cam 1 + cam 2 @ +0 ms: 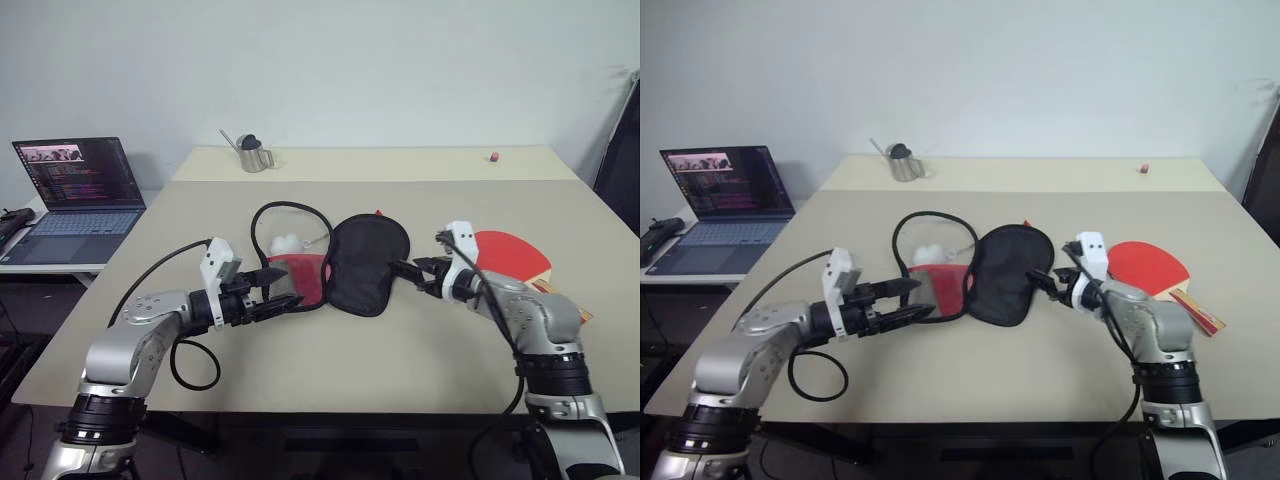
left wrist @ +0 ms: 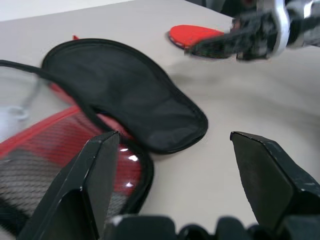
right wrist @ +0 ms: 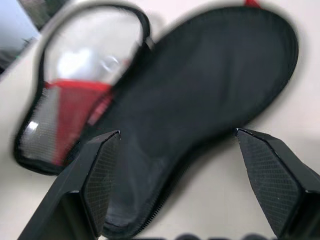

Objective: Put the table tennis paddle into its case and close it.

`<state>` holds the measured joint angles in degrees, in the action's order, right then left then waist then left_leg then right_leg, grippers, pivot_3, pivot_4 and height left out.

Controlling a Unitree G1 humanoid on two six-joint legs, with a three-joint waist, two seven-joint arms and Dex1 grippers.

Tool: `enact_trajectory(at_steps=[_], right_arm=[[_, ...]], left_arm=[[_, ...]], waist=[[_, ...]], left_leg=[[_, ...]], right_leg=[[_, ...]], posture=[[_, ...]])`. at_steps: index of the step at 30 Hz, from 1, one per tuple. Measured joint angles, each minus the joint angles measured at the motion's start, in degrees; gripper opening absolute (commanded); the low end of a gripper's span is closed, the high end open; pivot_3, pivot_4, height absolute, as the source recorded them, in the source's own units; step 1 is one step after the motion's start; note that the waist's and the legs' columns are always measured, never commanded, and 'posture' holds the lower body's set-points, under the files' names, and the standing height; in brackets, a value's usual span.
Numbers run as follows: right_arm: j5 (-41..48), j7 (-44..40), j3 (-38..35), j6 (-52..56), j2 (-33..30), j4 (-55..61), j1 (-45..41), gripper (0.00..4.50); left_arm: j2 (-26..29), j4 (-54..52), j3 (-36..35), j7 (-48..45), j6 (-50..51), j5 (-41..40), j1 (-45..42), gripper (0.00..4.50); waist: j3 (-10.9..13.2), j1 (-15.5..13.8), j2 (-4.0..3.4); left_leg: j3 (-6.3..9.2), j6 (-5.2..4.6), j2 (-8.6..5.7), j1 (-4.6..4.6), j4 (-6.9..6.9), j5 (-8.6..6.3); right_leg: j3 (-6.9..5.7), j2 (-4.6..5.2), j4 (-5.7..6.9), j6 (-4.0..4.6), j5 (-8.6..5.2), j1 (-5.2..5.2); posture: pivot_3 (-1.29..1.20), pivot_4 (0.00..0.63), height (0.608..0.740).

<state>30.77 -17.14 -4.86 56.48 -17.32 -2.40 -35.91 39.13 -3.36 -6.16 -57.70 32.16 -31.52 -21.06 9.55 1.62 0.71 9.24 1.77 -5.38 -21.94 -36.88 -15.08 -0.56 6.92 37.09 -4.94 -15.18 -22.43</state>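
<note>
The red mesh half point(image 1: 308, 280) will get dragged along when the robot pulls the black half's zipper rim, because the case's halves meet along a shared inner edge point(image 1: 330, 278).
The case point(image 1: 365, 262) lies unzipped and spread open at the table's middle: a black fabric half on the right, a red mesh half point(image 1: 300, 280) with a small white object inside on the left, the zipper rim looping behind. The table tennis paddle point(image 1: 512, 254) lies red face up to the right, partly behind my right arm. My left gripper point(image 1: 277, 272) is open, hovering at the red mesh half's left edge. Just right of the black half, my right gripper point(image 1: 412, 266) is open and points at it. Nothing is held.
A laptop point(image 1: 75, 192) stands open on a side table at the left. A metal cup point(image 1: 254, 155) sits at the table's far edge, and a small red object point(image 1: 494, 156) at the far right. Bare tabletop point(image 1: 330, 360) lies in front of the case.
</note>
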Motion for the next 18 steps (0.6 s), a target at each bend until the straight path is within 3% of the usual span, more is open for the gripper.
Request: enact_trajectory(at_steps=[8,18], right_arm=[[-6.5,3.6,1.6,-4.5,4.2,-10.3,-3.2,4.01],[-7.6,2.3,1.7,-6.5,8.7,-14.9,-5.9,4.01]], left_arm=[[2.2,1.8,-1.8,-2.2,0.2,-0.5,-1.2,3.84],[2.2,2.4,-1.8,-2.5,0.2,-0.4,-2.4,3.84]], waist=[[0.0,0.3,-0.01],[0.0,0.8,-0.01]], left_leg=[[-0.03,0.00,0.02,0.02,-0.01,0.01],[-0.05,0.00,0.04,0.02,0.00,0.00]], right_leg=[[0.06,-0.04,0.13,0.00,0.00,-0.08],[0.12,-0.07,0.21,0.01,0.00,-0.19]], posture=[[0.00,0.150,0.740],[0.00,0.150,0.740]])
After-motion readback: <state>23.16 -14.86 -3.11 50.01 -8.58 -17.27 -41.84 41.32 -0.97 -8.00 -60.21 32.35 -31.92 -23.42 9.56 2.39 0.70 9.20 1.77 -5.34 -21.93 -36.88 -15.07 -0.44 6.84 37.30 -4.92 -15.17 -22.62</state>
